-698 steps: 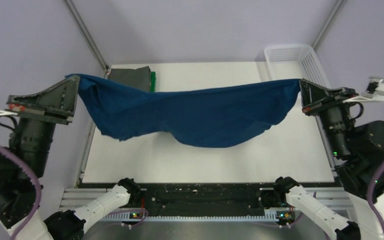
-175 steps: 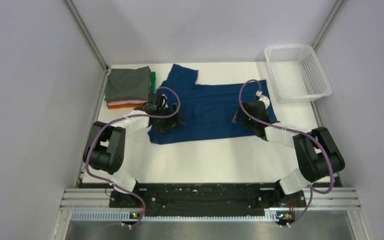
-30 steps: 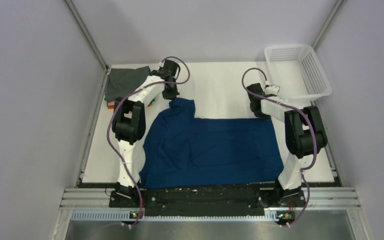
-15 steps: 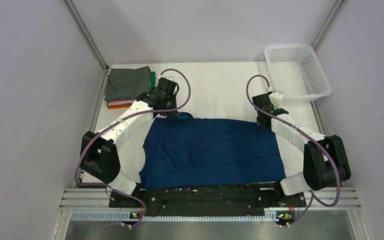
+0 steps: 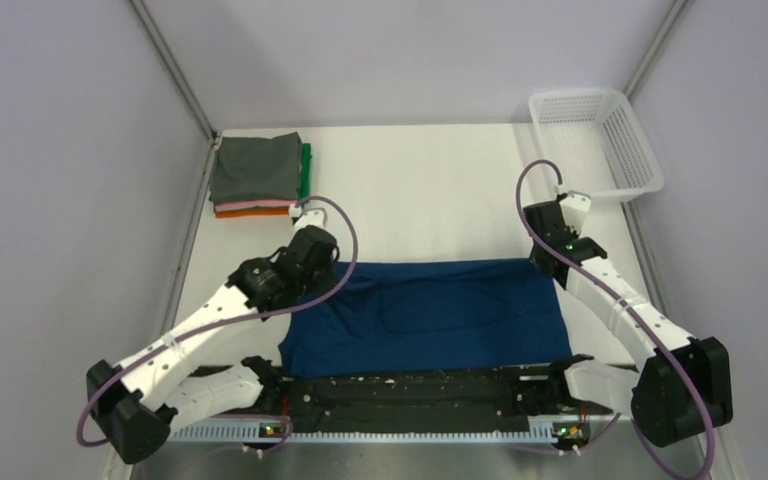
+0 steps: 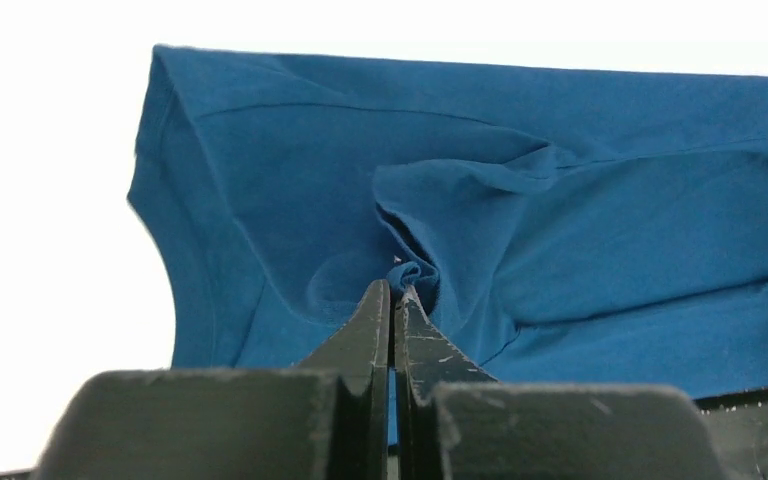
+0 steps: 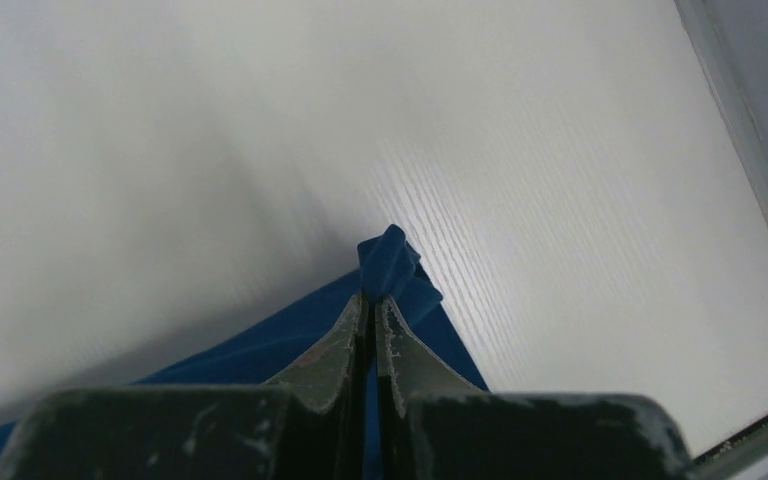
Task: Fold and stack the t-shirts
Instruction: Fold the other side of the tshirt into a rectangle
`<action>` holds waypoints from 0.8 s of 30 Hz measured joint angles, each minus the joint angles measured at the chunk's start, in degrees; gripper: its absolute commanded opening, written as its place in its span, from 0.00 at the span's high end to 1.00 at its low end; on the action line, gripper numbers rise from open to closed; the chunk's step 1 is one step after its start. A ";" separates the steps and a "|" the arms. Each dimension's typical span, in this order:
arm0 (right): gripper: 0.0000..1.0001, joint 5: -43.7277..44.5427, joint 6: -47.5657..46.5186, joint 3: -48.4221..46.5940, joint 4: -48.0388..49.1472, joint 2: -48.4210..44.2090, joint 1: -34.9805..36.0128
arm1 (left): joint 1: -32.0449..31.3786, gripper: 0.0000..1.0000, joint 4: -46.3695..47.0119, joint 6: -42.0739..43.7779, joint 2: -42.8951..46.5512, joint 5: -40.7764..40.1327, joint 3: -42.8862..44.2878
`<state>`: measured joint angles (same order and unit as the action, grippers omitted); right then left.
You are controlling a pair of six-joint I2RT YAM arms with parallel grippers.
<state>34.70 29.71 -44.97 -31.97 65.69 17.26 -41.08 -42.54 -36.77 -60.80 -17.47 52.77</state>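
The navy blue t-shirt's far edge (image 5: 430, 269) runs straight to my right gripper. My left gripper should keep pulling its pinch toward the t-shirt's near edge (image 5: 345, 371) and let go there.
The navy blue t-shirt (image 5: 430, 315) lies on the near half of the table, its near edge at the table's front, plain side up. My left gripper (image 5: 322, 262) is shut on the end of its sleeve, folded in over the shirt (image 6: 408, 275). My right gripper (image 5: 550, 262) is shut on its far right corner (image 7: 388, 260). A stack of folded t-shirts (image 5: 255, 175) sits at the far left, grey on top, with orange, pink and green edges showing below.
A white mesh basket (image 5: 592, 140) stands at the far right corner. The black rail (image 5: 420, 385) runs along the table's near edge. Bare white tabletop (image 5: 420, 190) stretches behind the blue shirt.
Both grippers have pulled the shirt's far edge toward the near side. The sleeve that stuck out at the far left is tucked in.
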 measured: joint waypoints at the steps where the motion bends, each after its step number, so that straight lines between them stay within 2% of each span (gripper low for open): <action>1: 0.98 0.17 0.28 0.33 -0.74 -0.37 0.00 | -0.24 1.00 -1.33 -1.22 2.69 -0.11 -1.46; 5: 0.98 0.22 1.40 1.18 -3.48 -2.03 -0.13 | -0.66 1.00 -4.70 -5.35 11.80 -0.09 -5.55; 9: 0.98 0.20 2.12 1.18 -5.18 -3.89 -0.17 | -0.72 1.00 -6.14 -7.67 17.11 1.05 -7.10; 17: 0.94 -0.33 4.61 1.18 -9.14 -7.08 -0.17 | -1.09 1.00 -8.87 -9.40 19.63 4.79 -7.10; 24: 0.91 -2.10 10.84 2.71 -14.51 -11.61 -0.17 | -1.40 1.00 -12.94 -12.59 22.77 8.98 -9.03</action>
<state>32.60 40.56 -42.26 -46.48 54.08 17.08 -42.48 -55.48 -49.36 -38.02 -8.49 43.75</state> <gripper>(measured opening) 0.082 0.014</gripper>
